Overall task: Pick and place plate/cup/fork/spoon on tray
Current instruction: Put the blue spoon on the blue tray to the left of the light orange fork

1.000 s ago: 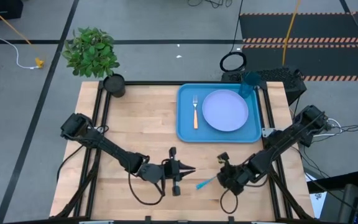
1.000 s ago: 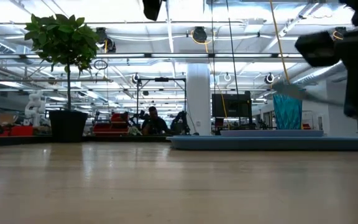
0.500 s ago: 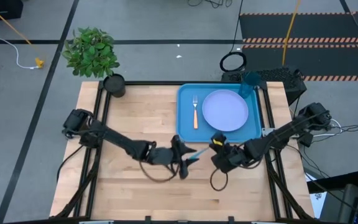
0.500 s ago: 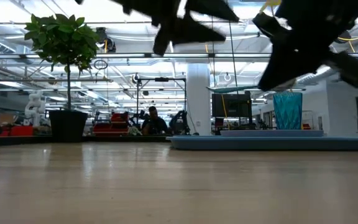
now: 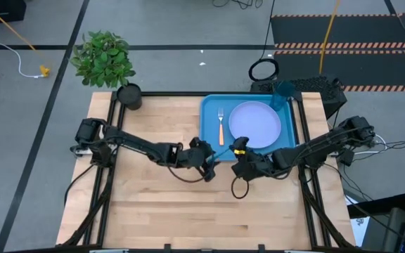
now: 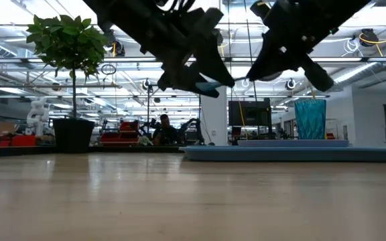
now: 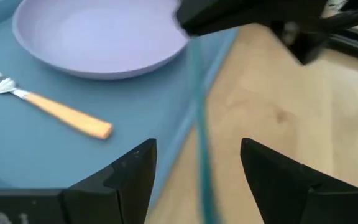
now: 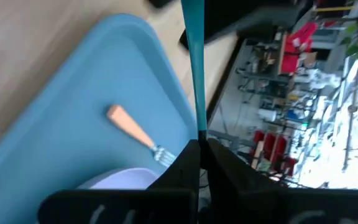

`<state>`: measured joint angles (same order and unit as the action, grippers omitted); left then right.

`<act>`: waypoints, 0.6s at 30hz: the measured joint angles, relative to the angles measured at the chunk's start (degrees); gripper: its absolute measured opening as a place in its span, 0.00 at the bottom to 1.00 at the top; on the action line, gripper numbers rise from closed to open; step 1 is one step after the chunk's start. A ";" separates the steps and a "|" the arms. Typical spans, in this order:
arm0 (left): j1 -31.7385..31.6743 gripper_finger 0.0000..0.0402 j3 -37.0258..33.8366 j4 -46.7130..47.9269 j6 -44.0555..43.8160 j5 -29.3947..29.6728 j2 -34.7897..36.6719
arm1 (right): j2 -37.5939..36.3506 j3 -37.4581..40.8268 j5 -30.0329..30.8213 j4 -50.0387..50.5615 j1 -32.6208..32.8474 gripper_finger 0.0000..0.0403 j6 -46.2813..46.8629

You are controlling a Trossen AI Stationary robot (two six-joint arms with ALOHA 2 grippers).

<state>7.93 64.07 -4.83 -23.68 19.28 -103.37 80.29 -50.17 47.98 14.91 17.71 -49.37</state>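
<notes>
The spoon's handle (image 7: pixel 202 134) stays thin at my left gripper and goes out of sight behind my right gripper (image 7: pixel 196 26), so I should expect the spoon's bowl to be hidden there.
My right gripper (image 5: pixel 236 157) is shut on the light blue spoon (image 5: pixel 221 152), held in the air over the near left corner of the blue tray (image 5: pixel 287 151). My left gripper (image 5: pixel 207 156) faces it, open. Its two fingers stand on either side of the spoon's handle (image 7: pixel 200 146) without touching it. The spoon's bowl does not show. The lavender plate (image 5: pixel 254 124) and the orange-handled fork (image 5: pixel 221 128) lie in the tray. The teal cup (image 5: pixel 281 95) stands at the tray's far right corner. My right gripper pinches the spoon's light blue handle (image 8: pixel 195 127) between its two fingers. The fingers come roughly level from the table's right, and the handle runs on past them toward the left gripper. The spoon is lifted clear of table and tray.
A potted green plant (image 5: pixel 105 60) stands at the table's far left corner. Bare wood (image 5: pixel 153 211) lies across the near half and left of the table. The two grippers are close together, nearly tip to tip.
My right gripper has risen, my left gripper has come down, and both have gone toward the table's far edge, to the tray's near left corner. My right gripper has carried the spoon from near the front of the table and also gone leftward. My left gripper has closed in on the spoon's free end.
</notes>
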 joint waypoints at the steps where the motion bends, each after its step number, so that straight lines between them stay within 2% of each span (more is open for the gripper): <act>1: -0.51 0.58 0.00 0.22 0.29 -0.04 0.00 | 0.00 -0.01 -0.01 -0.94 -0.20 0.01 -1.10; 6: -2.01 0.51 0.00 0.30 4.20 -0.01 0.00 | 0.00 -0.02 -0.01 -3.05 -1.55 0.00 -4.39; 16: -2.85 0.07 -0.06 1.44 10.07 -3.72 0.93 | -0.02 -0.02 -1.67 -2.70 -3.87 0.00 -5.98; 18: -3.29 0.03 -0.13 2.67 10.53 -3.61 1.68 | -0.03 -0.02 -1.55 -3.26 -3.96 0.00 -5.98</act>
<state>4.64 63.94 -2.16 -13.15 15.67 -101.69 80.26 -50.19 46.43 11.64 13.76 -55.35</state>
